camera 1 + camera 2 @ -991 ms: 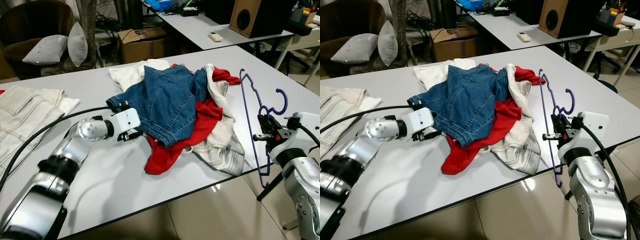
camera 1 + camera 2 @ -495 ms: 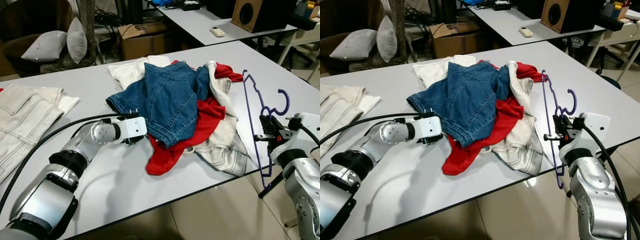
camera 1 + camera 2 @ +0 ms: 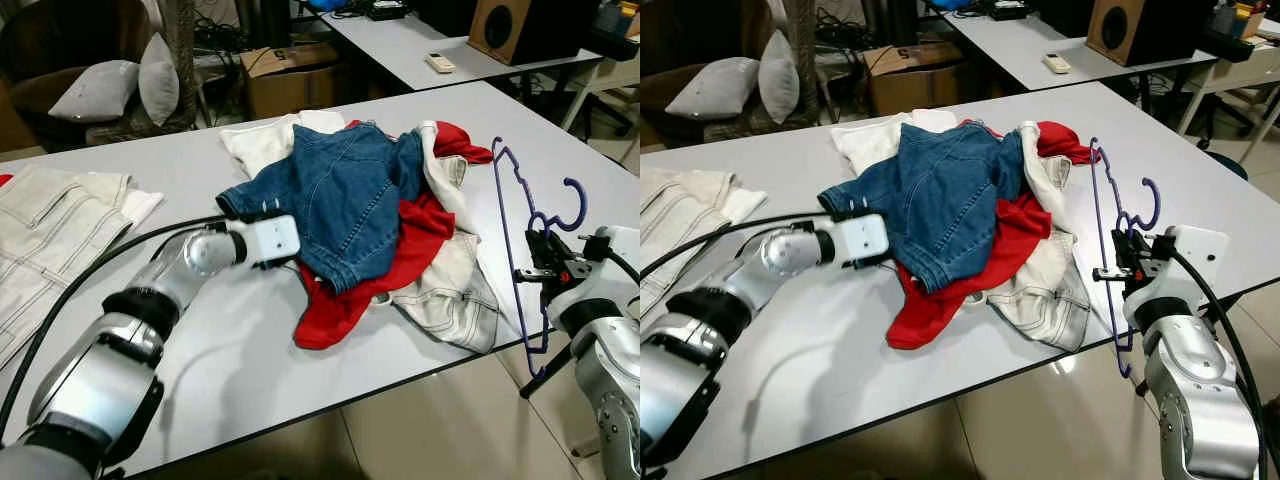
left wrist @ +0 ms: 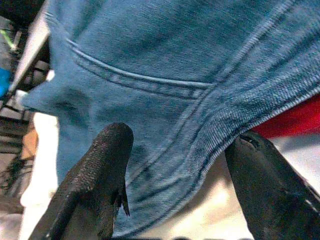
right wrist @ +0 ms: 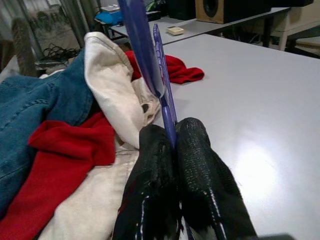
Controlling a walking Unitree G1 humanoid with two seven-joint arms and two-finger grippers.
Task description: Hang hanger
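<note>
I expect the denim hem (image 3: pixel 316 272) to come up into an open, hollow opening for the hanger when I lift it, because a stitched rim (image 4: pixel 219 144) curves loosely between my fingers.
A purple plastic hanger (image 3: pixel 508 225) stands upright over the right edge of the grey table (image 3: pixel 230 350). My right gripper (image 5: pixel 172 131) is shut on the hanger's thin bar (image 5: pixel 165 100), also seen at the table's right edge (image 3: pixel 541 270). A blue denim garment (image 3: pixel 345 190) tops the clothes pile in the middle. My left gripper (image 4: pixel 180 142) is open at the denim's near left edge, its two fingers (image 4: pixel 107 155) straddling the denim hem (image 4: pixel 220 135). From the head, its white wrist (image 3: pixel 268 240) touches the denim.
Under the denim lie a red garment (image 3: pixel 415 235), a cream garment (image 3: pixel 455 295) and a white one (image 3: pixel 262 145). Folded cream clothes (image 3: pixel 50 225) sit at the far left. Behind are a cardboard box (image 3: pixel 290 75), a pillowed armchair (image 3: pixel 100 85) and a second table with a speaker (image 3: pixel 520 30).
My left gripper has moved right, up to the denim's edge, and its fingers now straddle the hem. The right gripper still holds the hanger in the same place.
</note>
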